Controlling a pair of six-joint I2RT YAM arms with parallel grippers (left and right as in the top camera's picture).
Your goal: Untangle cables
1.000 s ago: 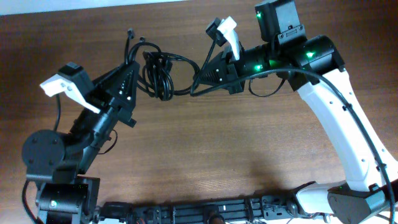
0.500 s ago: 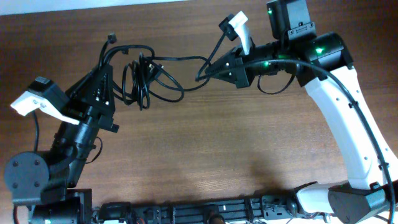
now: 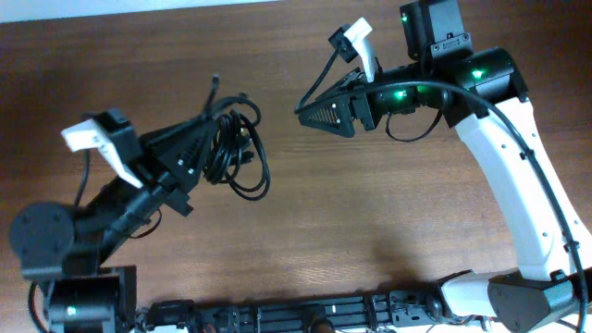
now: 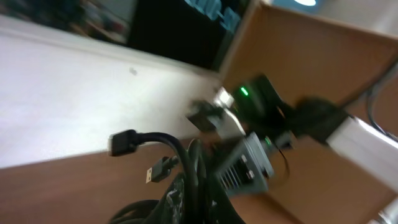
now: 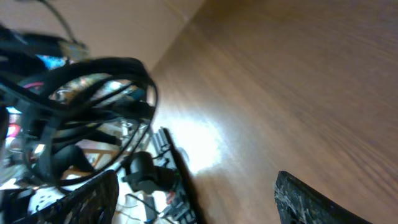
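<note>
The cables are held by the plug ends (image 4: 124, 143) in my left gripper, short of my right gripper, so I should move the hanging loops (image 3: 248, 171) across and pass them over.
The cables (image 3: 233, 153) hang as a black bundle of loops from my left gripper (image 3: 199, 155), which is shut on them left of the table's middle. One loop sags toward the table (image 3: 255, 191), and a plug end (image 3: 215, 81) sticks up behind. The left wrist view is blurred; the cables (image 4: 189, 183) rise from the bottom edge with a black plug (image 4: 123, 142) and a small USB plug (image 4: 159, 170). My right gripper (image 3: 308, 108) stands open to the right of the bundle, apart from it. Its dark fingers (image 5: 314, 200) are spread wide with only wood and the dark front rail between them, and the cables (image 5: 93, 93) show at upper left.
The brown wooden table (image 3: 370, 222) spreads below both arms. The right arm's white link (image 3: 518, 194) runs down the right side, and the left arm's base (image 3: 65, 250) sits at lower left. A dark rail (image 3: 305, 314) lies along the front edge.
My right gripper has let go of the strand it was pulling and opened. The stretched cable has sprung back to the bundle, which my left gripper has carried to the right.
</note>
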